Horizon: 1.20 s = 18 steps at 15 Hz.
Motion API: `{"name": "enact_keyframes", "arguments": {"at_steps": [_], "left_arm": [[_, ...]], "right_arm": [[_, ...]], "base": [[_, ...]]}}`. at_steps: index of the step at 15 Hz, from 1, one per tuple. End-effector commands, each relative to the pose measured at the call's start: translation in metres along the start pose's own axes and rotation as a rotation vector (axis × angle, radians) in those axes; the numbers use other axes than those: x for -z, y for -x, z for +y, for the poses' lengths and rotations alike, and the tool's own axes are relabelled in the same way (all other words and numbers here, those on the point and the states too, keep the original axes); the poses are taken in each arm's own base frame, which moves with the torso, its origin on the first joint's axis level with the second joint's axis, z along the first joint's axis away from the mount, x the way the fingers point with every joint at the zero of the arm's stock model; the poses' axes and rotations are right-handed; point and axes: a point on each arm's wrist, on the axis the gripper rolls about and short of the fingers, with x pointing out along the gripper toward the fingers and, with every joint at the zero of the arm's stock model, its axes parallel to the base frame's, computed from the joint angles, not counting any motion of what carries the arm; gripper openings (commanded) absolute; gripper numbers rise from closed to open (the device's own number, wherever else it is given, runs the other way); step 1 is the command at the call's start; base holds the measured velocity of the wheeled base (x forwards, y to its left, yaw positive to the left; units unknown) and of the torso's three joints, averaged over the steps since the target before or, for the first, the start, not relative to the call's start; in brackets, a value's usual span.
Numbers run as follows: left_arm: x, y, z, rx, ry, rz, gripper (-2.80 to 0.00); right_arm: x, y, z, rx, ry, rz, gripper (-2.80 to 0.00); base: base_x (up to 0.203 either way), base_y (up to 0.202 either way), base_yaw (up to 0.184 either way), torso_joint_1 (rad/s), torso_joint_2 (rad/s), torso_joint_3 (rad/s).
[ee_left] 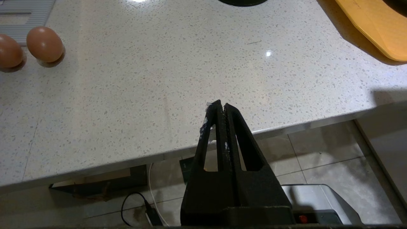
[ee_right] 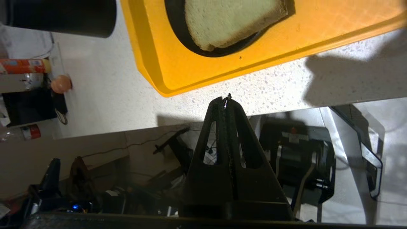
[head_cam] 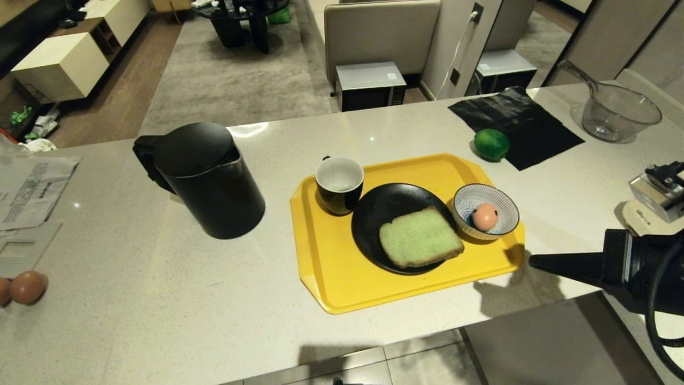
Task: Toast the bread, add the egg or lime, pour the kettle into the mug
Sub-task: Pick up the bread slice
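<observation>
The bread's corner (head_cam: 456, 250) sticks out over the black plate's rim beside the striped bowl. My right gripper should open and return to the bread.
The pale green bread (head_cam: 420, 237) (ee_right: 229, 19) lies on a black plate (head_cam: 374, 214) on the yellow tray (head_cam: 331, 267) (ee_right: 152, 63). An egg (head_cam: 485, 216) rests in a striped bowl (head_cam: 505, 206) on the tray's right. The black mug (head_cam: 339, 185) stands on the tray's far left corner. The black kettle (head_cam: 206, 179) stands left of the tray. The lime (head_cam: 491, 144) sits behind the tray beside a black cloth. My right gripper (head_cam: 531, 262) (ee_right: 225, 99) hovers shut and empty just off the tray's right front corner. My left gripper (ee_left: 221, 105) is shut and empty by the counter's front edge.
Two brown eggs (head_cam: 26, 287) (ee_left: 44, 44) lie at the counter's left edge, near papers (head_cam: 32, 187). A clear measuring jug (head_cam: 620, 112) stands at the far right, and a black cloth (head_cam: 518, 125) lies near it. The counter's front edge (head_cam: 374, 342) drops to tiled floor.
</observation>
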Motion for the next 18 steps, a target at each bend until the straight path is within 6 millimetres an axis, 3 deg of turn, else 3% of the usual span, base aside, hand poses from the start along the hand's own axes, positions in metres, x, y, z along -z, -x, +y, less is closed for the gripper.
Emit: {"name": "enact_keyframes", "arguments": {"at_steps": [1, 7, 11, 14, 18], "left_arm": [[0.0, 0.0, 0.0, -0.001, 0.0, -0.001, -2.8], [0.0, 0.0, 0.0, -0.001, 0.0, -0.001, -2.8], [0.0, 0.0, 0.0, -0.001, 0.0, -0.001, -2.8], [0.0, 0.0, 0.0, -0.001, 0.0, -0.001, -2.8], [0.0, 0.0, 0.0, -0.001, 0.0, -0.001, -2.8]], "right_arm": [[-0.001, 0.005, 0.003, -0.02, 0.003, -0.01, -2.8], [-0.034, 0.003, 0.027, -0.037, 0.024, -0.021, -2.8], [-0.053, 0.021, 0.043, 0.088, 0.055, 0.054, -2.8], [-0.046, 0.035, 0.041, 0.16, 0.045, 0.124, -2.8], [-0.026, 0.027, 0.024, 0.21, 0.015, 0.203, -2.8]], "base": [[0.0, 0.0, 0.0, 0.0, 0.0, 0.0], [0.0, 0.0, 0.0, 0.0, 0.0, 0.0], [0.0, 0.0, 0.0, 0.0, 0.0, 0.0], [0.0, 0.0, 0.0, 0.0, 0.0, 0.0], [0.0, 0.0, 0.0, 0.0, 0.0, 0.0]]}}
